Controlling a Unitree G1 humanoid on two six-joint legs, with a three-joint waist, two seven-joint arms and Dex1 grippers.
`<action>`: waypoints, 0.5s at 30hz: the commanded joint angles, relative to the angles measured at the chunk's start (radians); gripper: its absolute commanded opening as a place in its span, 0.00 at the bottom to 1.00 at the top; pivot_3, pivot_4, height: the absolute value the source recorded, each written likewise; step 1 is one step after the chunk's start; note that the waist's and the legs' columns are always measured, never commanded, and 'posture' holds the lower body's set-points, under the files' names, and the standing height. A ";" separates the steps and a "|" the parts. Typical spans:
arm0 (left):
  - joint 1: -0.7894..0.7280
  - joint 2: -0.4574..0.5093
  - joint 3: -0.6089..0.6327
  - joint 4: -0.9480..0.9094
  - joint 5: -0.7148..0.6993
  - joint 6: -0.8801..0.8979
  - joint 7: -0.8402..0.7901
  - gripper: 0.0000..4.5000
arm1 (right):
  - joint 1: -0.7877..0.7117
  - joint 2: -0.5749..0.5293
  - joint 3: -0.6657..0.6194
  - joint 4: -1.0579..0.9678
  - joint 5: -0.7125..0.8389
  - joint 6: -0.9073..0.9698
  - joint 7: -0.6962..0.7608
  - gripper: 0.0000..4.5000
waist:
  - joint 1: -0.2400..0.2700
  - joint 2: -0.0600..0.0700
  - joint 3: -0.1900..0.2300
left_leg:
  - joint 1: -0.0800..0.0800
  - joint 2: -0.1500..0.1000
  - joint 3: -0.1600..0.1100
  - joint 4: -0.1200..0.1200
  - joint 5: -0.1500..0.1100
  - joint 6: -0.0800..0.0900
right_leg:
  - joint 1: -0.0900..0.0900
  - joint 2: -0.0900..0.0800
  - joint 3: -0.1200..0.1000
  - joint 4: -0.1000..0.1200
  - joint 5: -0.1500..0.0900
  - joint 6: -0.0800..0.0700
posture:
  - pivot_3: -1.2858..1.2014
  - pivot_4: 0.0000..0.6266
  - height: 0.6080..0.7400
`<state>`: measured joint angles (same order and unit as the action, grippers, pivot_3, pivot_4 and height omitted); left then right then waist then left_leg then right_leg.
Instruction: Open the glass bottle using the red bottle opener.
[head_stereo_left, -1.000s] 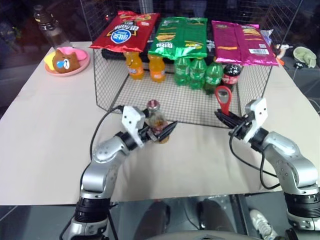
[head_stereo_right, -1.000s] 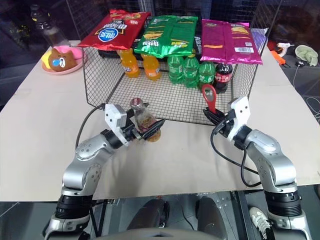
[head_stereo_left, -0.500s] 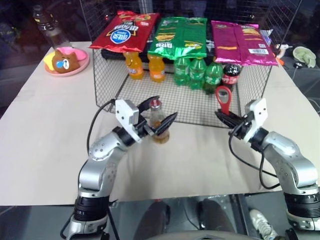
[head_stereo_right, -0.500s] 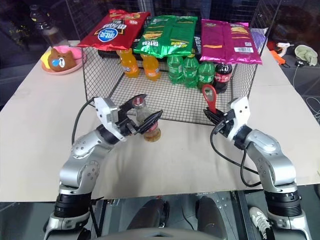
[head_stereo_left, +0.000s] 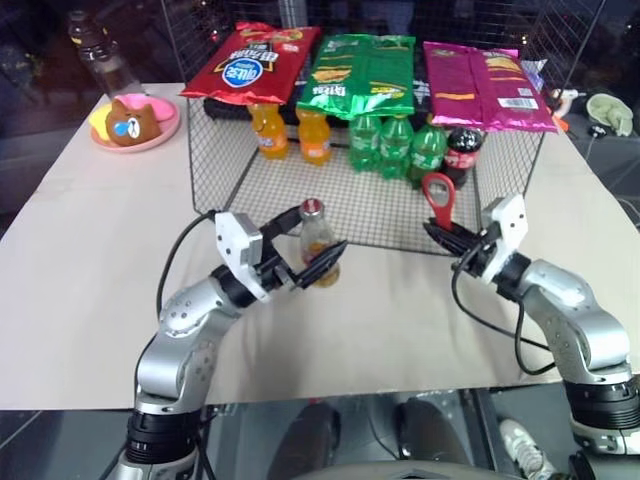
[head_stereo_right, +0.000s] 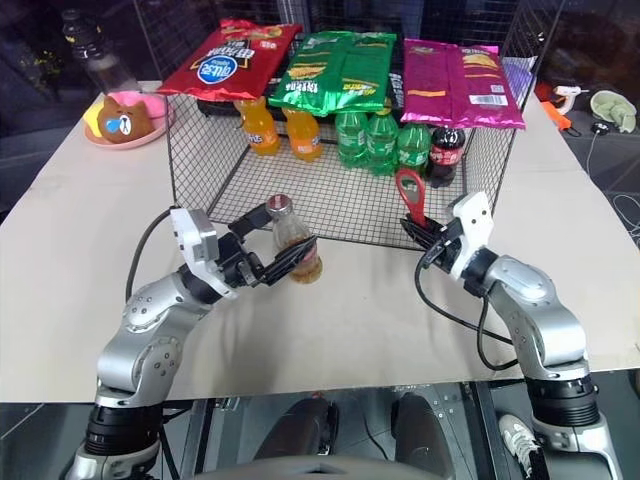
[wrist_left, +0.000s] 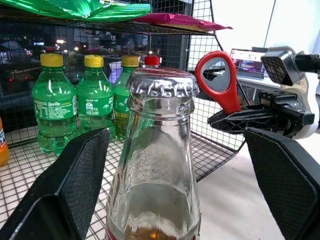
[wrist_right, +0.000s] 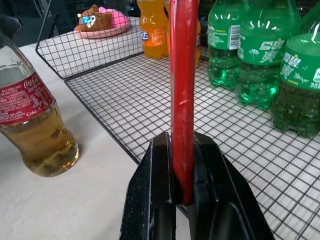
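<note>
The silver crown cap (head_stereo_left: 312, 206) has a crimped edge (wrist_left: 163, 91) all around it, so the cap will tip up and come off when I lever the red bottle opener.
The glass bottle (head_stereo_left: 317, 240), holding amber drink and topped with a silver crown cap, stands upright on the table just in front of the wire rack. My left gripper (head_stereo_left: 322, 230) is open, its two black fingers (wrist_left: 75, 185) set wide on either side of the bottle's neck (wrist_left: 160, 165) without touching it. To the right, my right gripper (head_stereo_left: 447, 238) is shut on the handle of the red bottle opener (head_stereo_left: 438, 198), whose ring head points up. In the right wrist view the red bottle opener (wrist_right: 183, 90) rises from the closed jaws, with the glass bottle (wrist_right: 35, 130) off to one side.
The wire rack (head_stereo_left: 215, 190) stands behind the bottle, holding orange soda bottles (head_stereo_left: 268, 130), green bottles (head_stereo_left: 395, 145) and a cola bottle (head_stereo_left: 462, 150). Chip bags (head_stereo_left: 362, 70) lie on top of it. A pink plate (head_stereo_left: 160, 130) with a bear toy sits at the back left.
My left gripper has drawn back from the bottle's body toward me and risen a little, staying open. The bottle stays upright. The right gripper and opener have hardly moved.
</note>
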<state>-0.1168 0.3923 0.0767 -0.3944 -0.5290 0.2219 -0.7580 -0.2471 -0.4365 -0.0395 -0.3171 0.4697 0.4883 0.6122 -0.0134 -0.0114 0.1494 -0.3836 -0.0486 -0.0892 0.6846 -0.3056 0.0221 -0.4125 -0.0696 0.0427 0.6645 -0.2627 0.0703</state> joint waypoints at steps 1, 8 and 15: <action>-0.013 0.003 0.006 -0.007 0.005 -0.033 0.001 0.98 | -0.021 -0.003 0.002 -0.025 -0.003 -0.018 0.006 0.00 | 0.000 0.000 0.000 | 0.000 0.000 0.000 0.000 0.000 0.000 | 0.000 0.000 0.000 0.000 0.000 0.000 | 0.52 0.24 1.00; -0.038 -0.001 0.000 0.052 0.025 -0.058 -0.002 0.70 | -0.036 -0.004 0.040 -0.071 -0.011 -0.001 -0.002 0.00 | 0.000 0.000 0.000 | 0.000 0.000 0.000 0.000 0.000 0.000 | 0.000 0.000 0.000 0.000 0.000 0.000 | 0.52 0.24 1.00; -0.061 -0.005 -0.020 0.088 0.042 -0.081 -0.002 0.24 | -0.061 0.006 0.054 -0.105 -0.011 0.016 -0.026 0.00 | 0.001 0.000 0.000 | 0.001 0.000 0.000 0.000 0.000 0.000 | 0.001 0.000 0.000 0.000 0.000 0.000 | 0.52 0.24 1.00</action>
<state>-0.1829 0.3878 0.0691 -0.3174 -0.5004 0.1418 -0.7586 -0.2904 -0.4281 0.0234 -0.3742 0.4530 0.5040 0.5921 -0.0120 -0.0109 0.1491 -0.3831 -0.0488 -0.0894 0.6846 -0.3055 0.0221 -0.4118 -0.0699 0.0425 0.6643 -0.2627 0.0704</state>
